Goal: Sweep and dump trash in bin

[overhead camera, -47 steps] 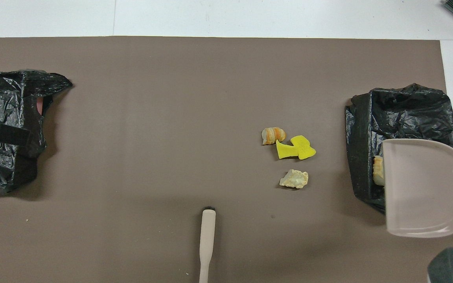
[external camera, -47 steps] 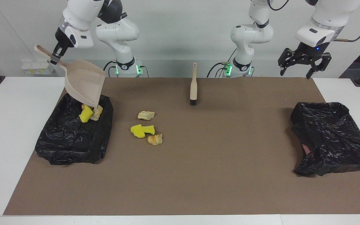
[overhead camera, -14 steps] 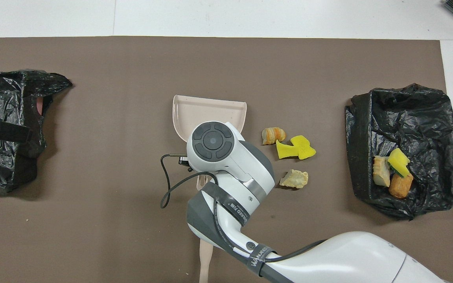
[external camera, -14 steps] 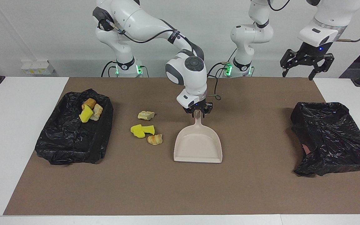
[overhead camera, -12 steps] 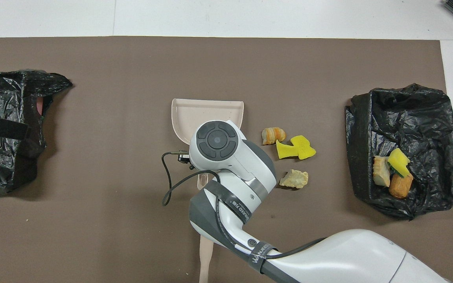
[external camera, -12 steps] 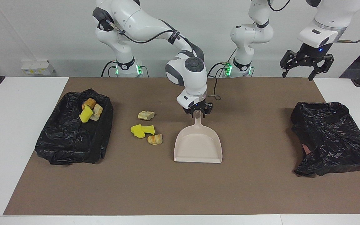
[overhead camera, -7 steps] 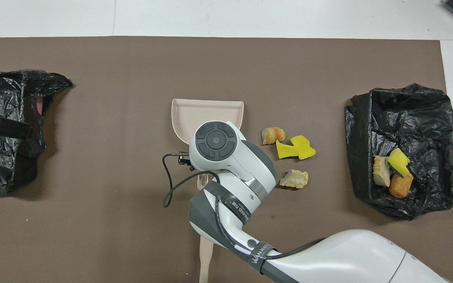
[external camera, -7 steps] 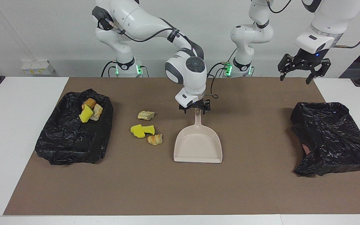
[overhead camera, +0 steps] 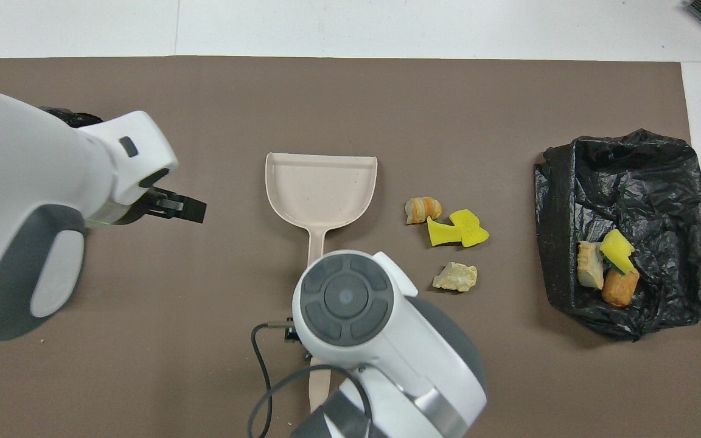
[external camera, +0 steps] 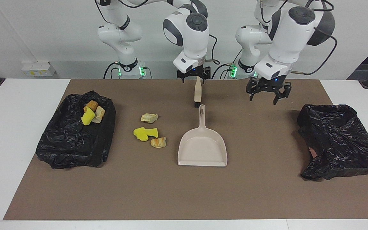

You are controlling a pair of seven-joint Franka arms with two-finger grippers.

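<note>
My left gripper is going to take the dustpan's handle (external camera: 202, 117) and turn the dustpan's open edge (external camera: 202, 165) toward the loose trash before sweeping, because that edge points past the trash now.
Several pieces of trash lie on the brown mat: a tan lump (external camera: 149, 118), yellow sponge chunks (external camera: 145, 133) (overhead camera: 457, 228) and a golden-brown lump (external camera: 158, 142). More trash (external camera: 91, 115) (overhead camera: 609, 267) sits in the black-lined bin (external camera: 75, 143) at the right arm's end. The beige dustpan (external camera: 203, 148) (overhead camera: 321, 188) lies flat beside the loose pieces, held by nothing. My right gripper (external camera: 193, 76) hangs open over the handle end of the brush (external camera: 197, 92). My left gripper (external camera: 264, 94) (overhead camera: 174, 207) hovers open over bare mat, toward the left arm's end from the dustpan.
A second black-lined bin (external camera: 340, 140) stands at the left arm's end; my left arm hides most of it in the overhead view. Only part of the brush handle (overhead camera: 319, 383) shows below my right wrist there. White table (external camera: 18, 127) surrounds the mat.
My right gripper opened off the dustpan handle, rose and drew back over the brush. My left arm swung in and down from its end of the table toward the middle.
</note>
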